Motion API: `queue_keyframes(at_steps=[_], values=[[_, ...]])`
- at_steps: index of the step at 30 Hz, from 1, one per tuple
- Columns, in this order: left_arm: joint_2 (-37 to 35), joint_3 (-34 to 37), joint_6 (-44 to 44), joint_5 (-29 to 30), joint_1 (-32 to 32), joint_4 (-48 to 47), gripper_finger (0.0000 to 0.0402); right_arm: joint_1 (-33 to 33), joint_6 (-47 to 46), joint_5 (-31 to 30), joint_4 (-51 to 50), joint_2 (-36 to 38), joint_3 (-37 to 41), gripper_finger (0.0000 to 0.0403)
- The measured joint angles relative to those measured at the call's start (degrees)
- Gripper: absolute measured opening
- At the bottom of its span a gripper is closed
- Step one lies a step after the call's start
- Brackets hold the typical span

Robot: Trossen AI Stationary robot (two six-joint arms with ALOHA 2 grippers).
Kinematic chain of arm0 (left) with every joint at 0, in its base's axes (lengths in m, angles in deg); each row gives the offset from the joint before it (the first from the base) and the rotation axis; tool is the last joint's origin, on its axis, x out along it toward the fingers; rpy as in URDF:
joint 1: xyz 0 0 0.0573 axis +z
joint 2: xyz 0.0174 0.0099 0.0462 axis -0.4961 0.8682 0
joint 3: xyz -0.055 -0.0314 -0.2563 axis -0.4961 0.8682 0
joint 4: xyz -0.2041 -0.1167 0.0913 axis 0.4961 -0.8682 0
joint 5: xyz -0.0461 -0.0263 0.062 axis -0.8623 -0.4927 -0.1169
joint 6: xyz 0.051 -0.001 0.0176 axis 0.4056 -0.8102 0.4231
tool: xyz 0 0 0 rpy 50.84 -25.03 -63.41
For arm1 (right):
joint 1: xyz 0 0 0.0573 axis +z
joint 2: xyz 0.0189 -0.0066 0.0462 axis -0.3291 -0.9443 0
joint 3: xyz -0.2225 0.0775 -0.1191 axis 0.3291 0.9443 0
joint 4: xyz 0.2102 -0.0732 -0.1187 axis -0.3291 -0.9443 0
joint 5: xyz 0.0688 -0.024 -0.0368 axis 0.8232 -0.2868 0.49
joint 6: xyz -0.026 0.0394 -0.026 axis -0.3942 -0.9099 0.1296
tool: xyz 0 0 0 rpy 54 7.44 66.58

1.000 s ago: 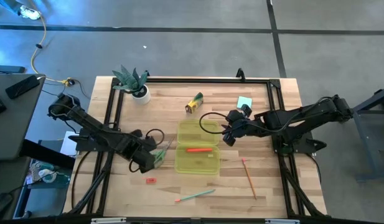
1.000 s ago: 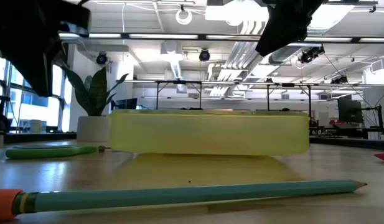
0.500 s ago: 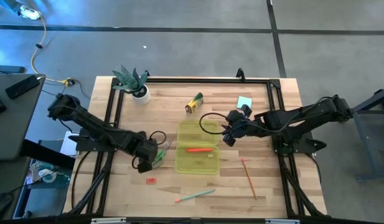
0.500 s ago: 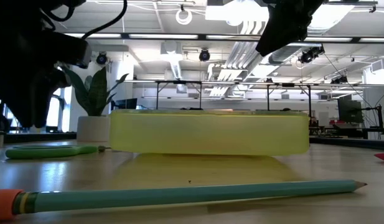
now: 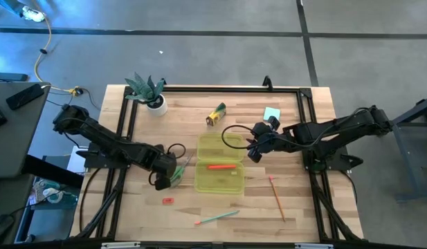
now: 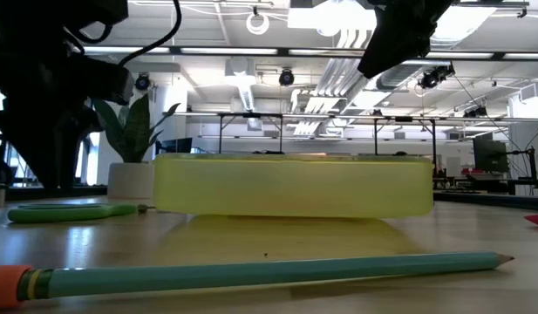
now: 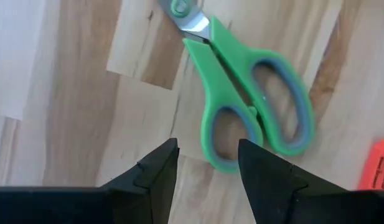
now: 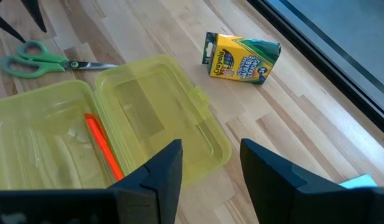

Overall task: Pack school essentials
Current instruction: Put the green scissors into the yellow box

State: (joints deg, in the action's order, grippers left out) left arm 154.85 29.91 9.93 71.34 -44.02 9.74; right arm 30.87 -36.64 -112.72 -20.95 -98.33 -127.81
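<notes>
The scissors' free loop (image 7: pixel 300 118) will follow and stay closed when I lift the nearer loop, because the handles meet at the small green nub (image 7: pixel 252 111).
Green-handled scissors (image 7: pixel 241 106) lie flat on the table, left of the open yellow-green case (image 5: pixel 219 164). My left gripper (image 7: pixel 207 158) stands open just above them, pointing down, one finger on either side of the end of the nearer handle loop and touching nothing. It also shows in the high view as my left gripper (image 5: pixel 165 176). An orange pen (image 8: pixel 103 146) lies inside the case. My right gripper (image 8: pixel 210 158) hangs open with nothing in it, above the case's far right corner, and appears as my right gripper (image 5: pixel 253 151) from above.
A crayon box (image 5: pixel 216 114) and a teal notepad (image 5: pixel 271 113) lie toward the far edge. A red eraser (image 5: pixel 167 200), a green pencil (image 5: pixel 216 217) and an orange pencil (image 5: pixel 277 197) lie nearer the front. A potted plant (image 5: pixel 149 93) stands at the far left.
My left gripper has come down over the scissors and shifted slightly toward the case, turning a little as it went. The scissors, the case and my right gripper have stayed where they were.
</notes>
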Motion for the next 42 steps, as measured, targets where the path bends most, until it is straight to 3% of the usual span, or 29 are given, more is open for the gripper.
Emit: queue_keyframes(at_steps=[22, 26, 35, 42], values=[[9.0, -0.3, 4.2, -3.8, 3.4, 2.9, 0.0153, 0.0, 0.0, 0.0, 0.2, 0.0, 0.0, 0.0152], [9.1, -0.2, 5.6, -5.1, 3.7, 3.7, 0.0123, 0.0, 0.0, 0.0, 0.2, 0.0, 0.0, 0.0152], [9.2, -0.1, 7.1, -5.9, 3.7, 5.6, 0.0016, 0.0, 0.0, 0.0, 0.2, 0.0, 0.0, 0.0152], [9.3, -0.1, 6.2, -5.6, 3.7, 5.1, 0.0016, 0.0, 0.0, 0.0, 0.2, 0.0, 0.0, 0.0152]])
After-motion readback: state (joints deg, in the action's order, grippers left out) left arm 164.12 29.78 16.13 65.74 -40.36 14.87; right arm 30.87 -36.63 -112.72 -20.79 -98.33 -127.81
